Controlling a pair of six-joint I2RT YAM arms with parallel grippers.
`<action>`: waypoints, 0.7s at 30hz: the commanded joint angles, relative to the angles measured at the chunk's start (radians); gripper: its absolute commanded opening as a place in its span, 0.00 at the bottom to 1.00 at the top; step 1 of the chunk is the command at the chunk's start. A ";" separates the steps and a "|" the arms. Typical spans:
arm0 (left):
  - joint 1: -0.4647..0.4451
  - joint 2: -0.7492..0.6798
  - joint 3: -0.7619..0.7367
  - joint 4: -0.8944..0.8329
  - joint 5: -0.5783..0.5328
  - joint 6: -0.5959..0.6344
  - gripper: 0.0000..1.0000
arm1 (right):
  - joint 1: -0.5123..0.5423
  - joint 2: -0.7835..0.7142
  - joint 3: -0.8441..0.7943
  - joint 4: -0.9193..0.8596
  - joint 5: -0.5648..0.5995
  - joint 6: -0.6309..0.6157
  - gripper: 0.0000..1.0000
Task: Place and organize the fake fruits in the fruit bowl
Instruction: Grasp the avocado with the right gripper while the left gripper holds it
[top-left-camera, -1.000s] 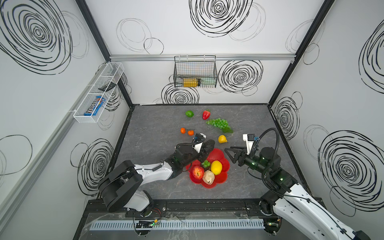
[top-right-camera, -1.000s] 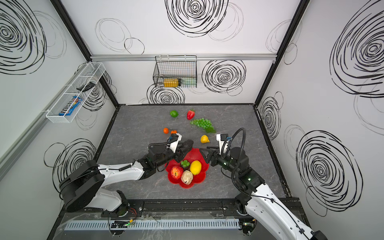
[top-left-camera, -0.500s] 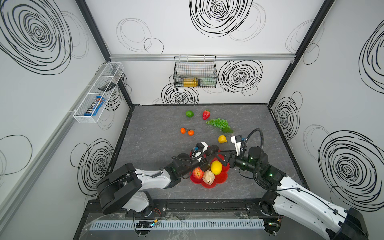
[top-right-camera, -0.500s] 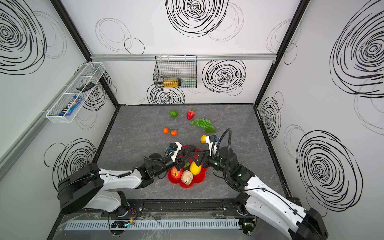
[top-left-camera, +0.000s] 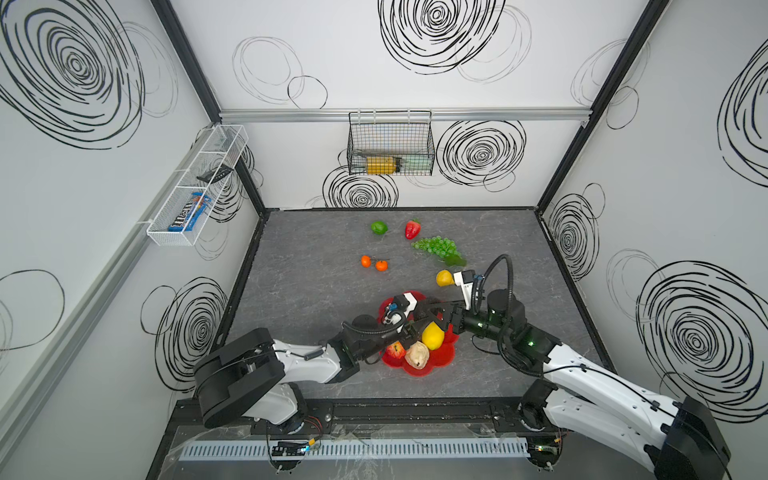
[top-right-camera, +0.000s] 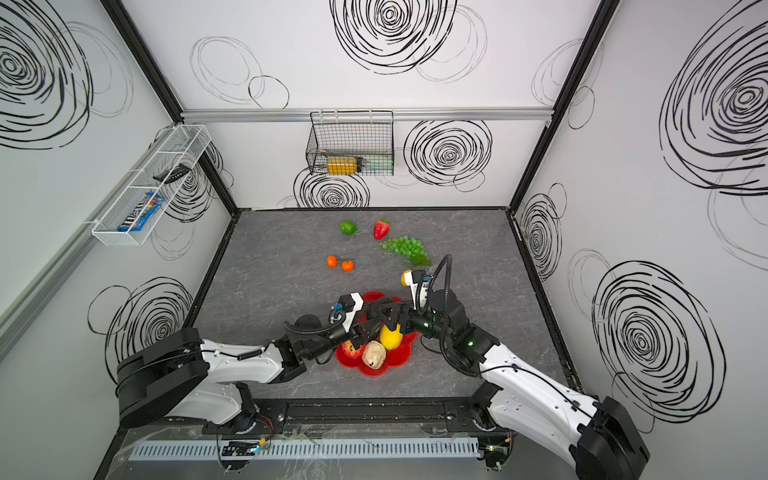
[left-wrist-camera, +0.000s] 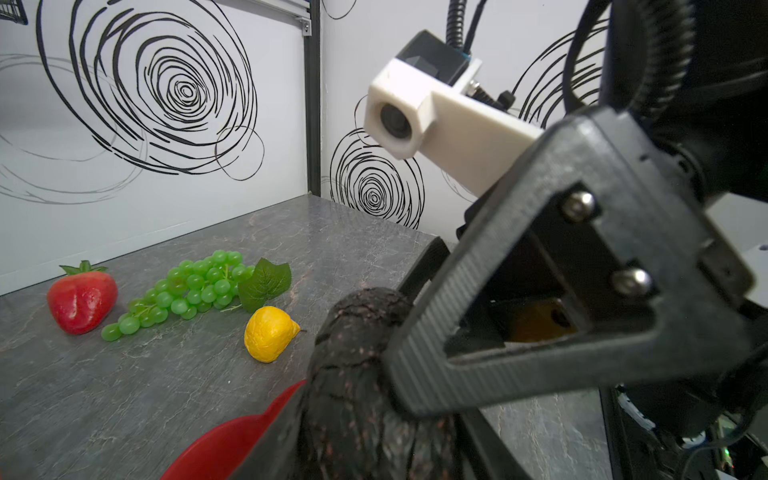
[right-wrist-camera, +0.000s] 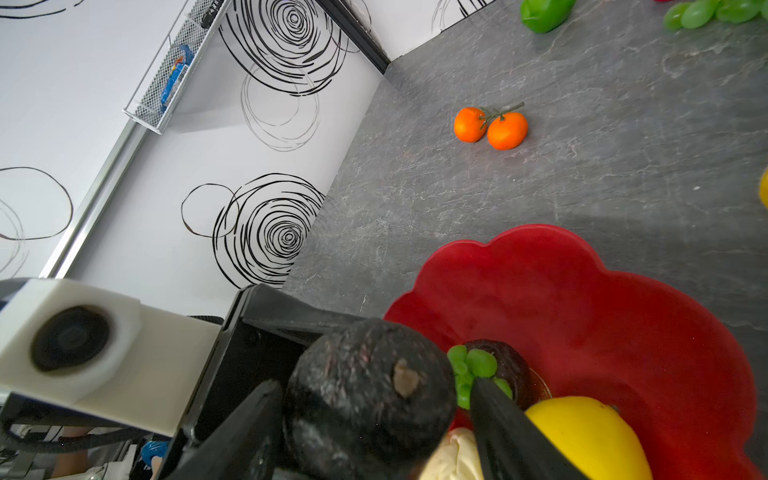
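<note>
I should let my right gripper take the dark avocado while my left gripper opens and backs away from the bowl, since both grippers meet on the avocado.
Over the red fruit bowl my two grippers meet at one dark avocado. My left gripper is shut on it. My right gripper stands open with a finger on either side of the same avocado; one ribbed pad touches it. In the bowl lie a yellow lemon, a red apple, a beige lumpy piece and a dark mangosteen with a green leafy cap.
On the grey table behind the bowl lie a lime, a red strawberry-like fruit, a green grape bunch, two tiny oranges and a small yellow lemon. A black wire basket and a white mesh tray hang on the walls.
The right gripper has swung left from beside the bowl to the avocado. The left gripper has moved with the avocado over the bowl towards it.
</note>
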 joint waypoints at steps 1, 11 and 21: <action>-0.016 -0.012 0.000 0.101 0.001 0.037 0.52 | 0.008 0.014 0.040 0.043 -0.038 0.019 0.71; -0.026 0.000 -0.003 0.112 -0.011 0.054 0.57 | 0.006 0.008 0.051 0.056 -0.072 -0.004 0.49; -0.020 -0.078 -0.019 0.028 -0.027 0.021 0.90 | 0.007 -0.016 0.097 -0.061 0.065 -0.162 0.45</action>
